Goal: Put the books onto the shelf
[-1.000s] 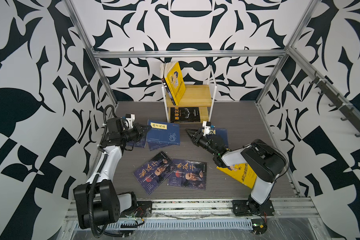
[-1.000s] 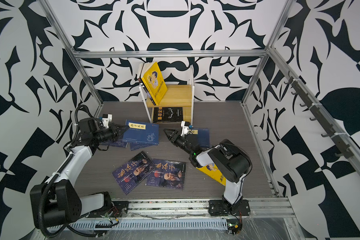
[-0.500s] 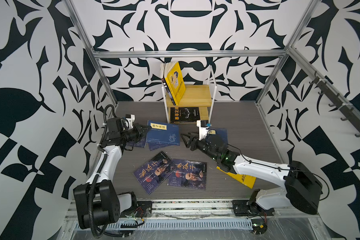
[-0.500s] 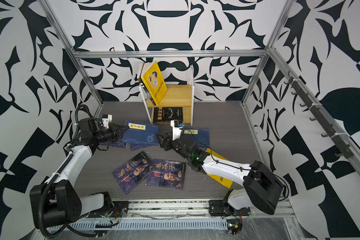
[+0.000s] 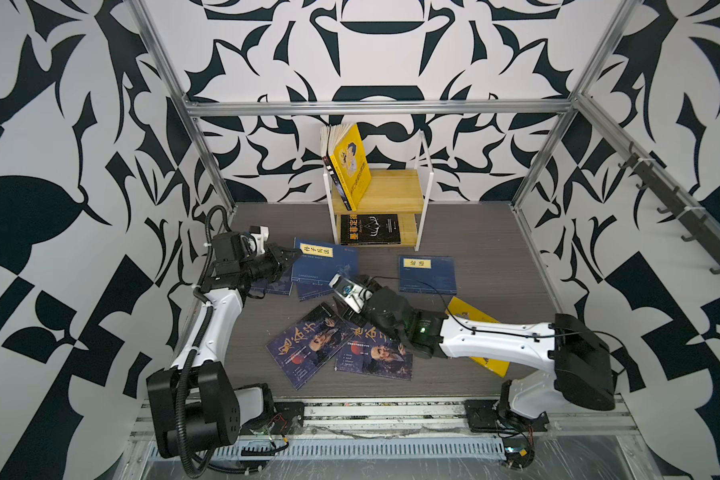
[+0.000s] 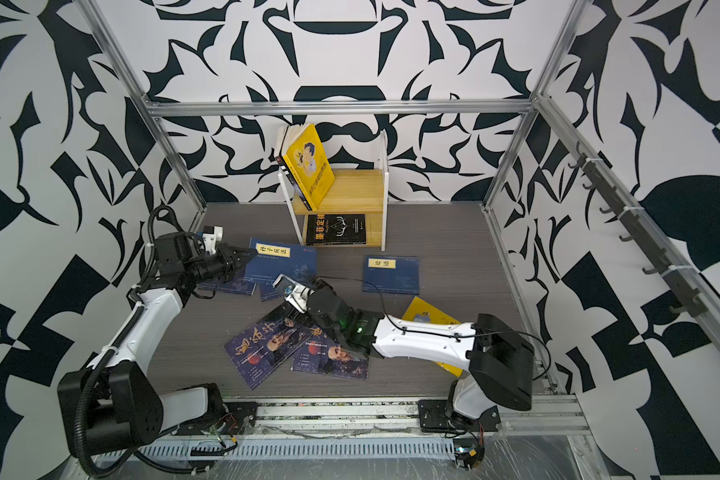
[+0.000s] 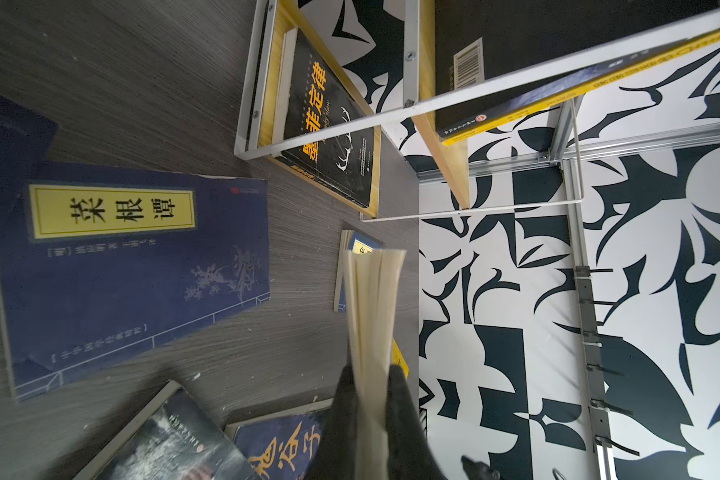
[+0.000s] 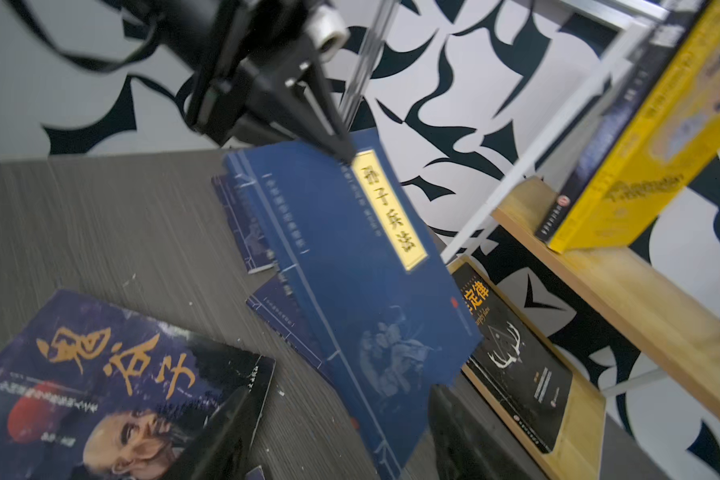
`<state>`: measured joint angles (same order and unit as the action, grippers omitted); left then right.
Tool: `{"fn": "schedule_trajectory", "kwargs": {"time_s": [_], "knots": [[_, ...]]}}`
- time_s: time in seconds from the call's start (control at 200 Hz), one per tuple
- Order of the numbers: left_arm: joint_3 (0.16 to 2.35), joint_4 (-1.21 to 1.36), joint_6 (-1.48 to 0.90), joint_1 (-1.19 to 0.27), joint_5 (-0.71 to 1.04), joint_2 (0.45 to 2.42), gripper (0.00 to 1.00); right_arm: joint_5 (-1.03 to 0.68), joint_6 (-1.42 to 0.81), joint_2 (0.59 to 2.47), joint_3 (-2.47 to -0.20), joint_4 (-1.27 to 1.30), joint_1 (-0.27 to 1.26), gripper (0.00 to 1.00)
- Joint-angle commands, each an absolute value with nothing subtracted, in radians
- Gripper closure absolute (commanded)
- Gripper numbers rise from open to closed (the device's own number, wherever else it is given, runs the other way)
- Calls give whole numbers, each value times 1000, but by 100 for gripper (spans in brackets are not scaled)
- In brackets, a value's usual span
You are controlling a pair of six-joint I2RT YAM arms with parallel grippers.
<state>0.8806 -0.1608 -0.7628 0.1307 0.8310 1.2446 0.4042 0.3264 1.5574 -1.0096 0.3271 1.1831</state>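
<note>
The navy book's page edge (image 8: 308, 304) extends straight from the corner hold, so I expect the lifted navy book (image 5: 332, 264) to stay flat as I take it to the shelf.
My left gripper (image 5: 295, 253) is shut on the label corner of a navy book (image 5: 327, 266) with a yellow title label, holding it tilted above other navy books (image 5: 276, 286). The left wrist view shows its cream page edge (image 7: 373, 316) between the jaws. My right gripper (image 8: 341, 440) is open, and the lifted book's low corner (image 8: 391, 374) lies just ahead of its fingers (image 8: 466, 436). In both top views the right gripper (image 5: 344, 305) sits just in front of that book. The shelf (image 5: 391, 195) stands at the back, with a yellow book (image 5: 350, 166) leaning on top and a black book (image 5: 371, 228) below.
Flat on the grey floor lie a navy labelled book (image 5: 427, 274), two dark blue portrait books (image 5: 308, 345) (image 5: 375, 353) and a yellow book (image 5: 491, 361) partly under my right arm. A further navy labelled book (image 7: 134, 270) shows in the left wrist view. Patterned walls and metal rails enclose the space.
My right arm has stretched out and swung left and toward the front, from near the right-hand navy book to the held book's near edge, and its jaws have widened. The left arm has stayed put.
</note>
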Motion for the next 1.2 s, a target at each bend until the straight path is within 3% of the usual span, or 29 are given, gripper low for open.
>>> {"fn": "schedule_trajectory", "kwargs": {"time_s": [0.0,0.255,0.645,0.83,0.84,0.86,0.95,1.01,1.075,1.195], "knots": [[910,-163,-780,130,856,1232,100,520,567,1614,-1136,298,1219,29],[909,-170,-785,132,861,1220,100,754,689,1783,-1287,344,1241,29],[906,-163,-805,115,868,1216,100,737,688,1873,-1384,318,1197,42],[911,-170,-791,110,882,1201,100,712,679,1881,-1412,237,1183,61],[910,-170,-788,109,882,1201,100,706,680,1880,-1411,232,1181,69],[908,-170,-783,109,878,1201,100,702,680,1880,-1410,223,1179,100],[902,-171,-785,109,863,1202,100,698,681,1867,-1398,202,1170,100],[911,-177,-790,108,871,1197,88,682,653,1851,-1403,152,1162,100],[912,-179,-782,110,879,1197,67,672,633,1824,-1380,150,1154,100],[903,-183,-768,109,845,1199,52,670,632,1788,-1335,151,1140,100]]}}
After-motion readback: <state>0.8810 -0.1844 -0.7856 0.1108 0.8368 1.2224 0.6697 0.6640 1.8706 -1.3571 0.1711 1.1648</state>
